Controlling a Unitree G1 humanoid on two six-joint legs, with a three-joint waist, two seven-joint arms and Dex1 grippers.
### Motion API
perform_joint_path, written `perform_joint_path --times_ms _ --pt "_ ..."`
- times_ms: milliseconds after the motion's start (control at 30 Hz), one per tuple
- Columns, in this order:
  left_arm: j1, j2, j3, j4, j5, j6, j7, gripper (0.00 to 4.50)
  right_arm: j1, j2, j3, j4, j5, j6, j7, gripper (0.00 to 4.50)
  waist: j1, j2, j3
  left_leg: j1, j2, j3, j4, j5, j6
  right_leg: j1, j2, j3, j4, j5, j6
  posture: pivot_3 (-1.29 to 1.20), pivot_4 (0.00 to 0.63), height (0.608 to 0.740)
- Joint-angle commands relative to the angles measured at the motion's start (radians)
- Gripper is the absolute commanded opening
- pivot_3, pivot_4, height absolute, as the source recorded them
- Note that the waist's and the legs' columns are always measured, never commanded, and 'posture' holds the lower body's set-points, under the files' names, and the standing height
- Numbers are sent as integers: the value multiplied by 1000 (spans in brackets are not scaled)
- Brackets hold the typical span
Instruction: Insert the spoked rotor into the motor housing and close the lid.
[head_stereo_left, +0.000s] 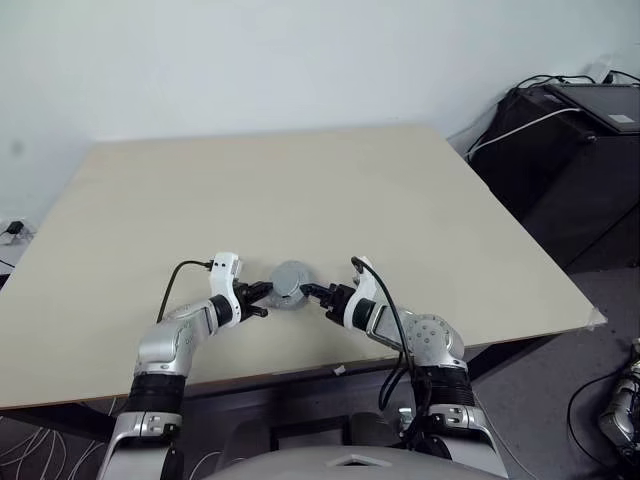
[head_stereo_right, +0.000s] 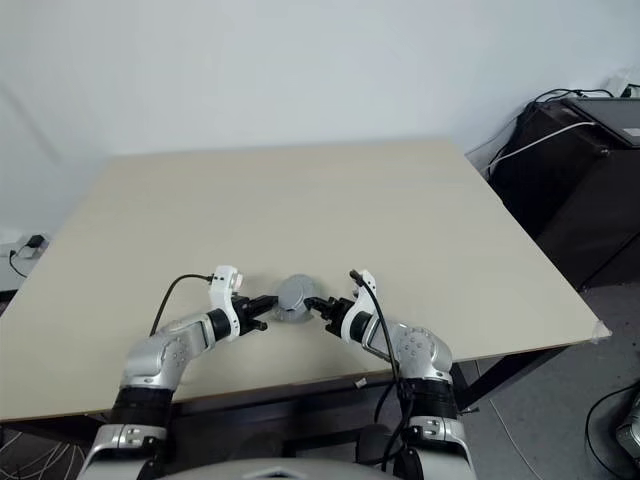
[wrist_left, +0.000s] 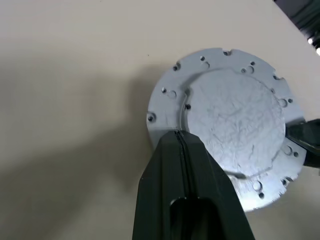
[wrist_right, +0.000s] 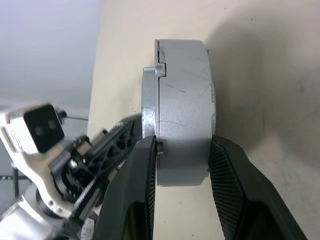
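I should open my left gripper and put its fingers around the closed motor's near side (head_stereo_left: 287, 304) before my right gripper lets go, because my left gripper's shut fingers only rest on the lid's rim (wrist_left: 166, 121).
The lid (head_stereo_left: 288, 282), a dull grey round cap with small holes in its flat top (wrist_left: 235, 125), is held by my right gripper just above the beige table (head_stereo_left: 300, 180) near the front edge. My left gripper (head_stereo_left: 262, 297) is shut, and its joined fingertips (wrist_left: 179, 135) rest at the lid's top edge on the left. From the right, my right gripper (head_stereo_left: 308, 292) has its two black fingers (wrist_right: 145, 165) closed across the lid's thickness, one on its top face and one underneath. The spoked rotor and the motor housing are hidden.
The table's front edge (head_stereo_left: 300, 365) runs just behind both wrists. A black cabinet (head_stereo_left: 570, 150) with cables stands off the table's right side. A pale wall rises behind the far edge.
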Motion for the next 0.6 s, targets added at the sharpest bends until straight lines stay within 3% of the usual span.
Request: perform_joint_path --times_ms 33,200,367,500,600 --pt "23 -46 34 -132 -89 -7 10 0 25 73 -2 -54 48 -1 0 1222 0 -1 0 -1 0 0 0 0 0 -1 0 0 0 0 0 0 0 740" --pt "82 -102 124 -255 -193 -24 60 0 41 71 -25 -62 72 -16 -19 1222 1 -1 1 -9 0 1 2 0 0 -8 0 0 0 4 5 0 0 740" --pt "210 -231 219 -386 -352 -92 108 0 48 85 -75 -76 150 -35 -30 1222 1 -1 1 -9 0 2 2 -1 1 -8 0 1 -1 4 5 0 0 740" --pt "333 -297 257 -401 -558 10 140 0 50 109 -110 -107 247 -41 -13 1212 -2 -2 2 -10 0 3 3 -1 1 -9 0 1 -1 1 0 0 0 740" --pt "419 -317 239 -392 -634 40 154 0 49 117 -117 -134 316 -41 -4 1211 -10 -3 5 -10 1 3 3 -1 2 -9 1 1 -1 -2 5 0 0 740"
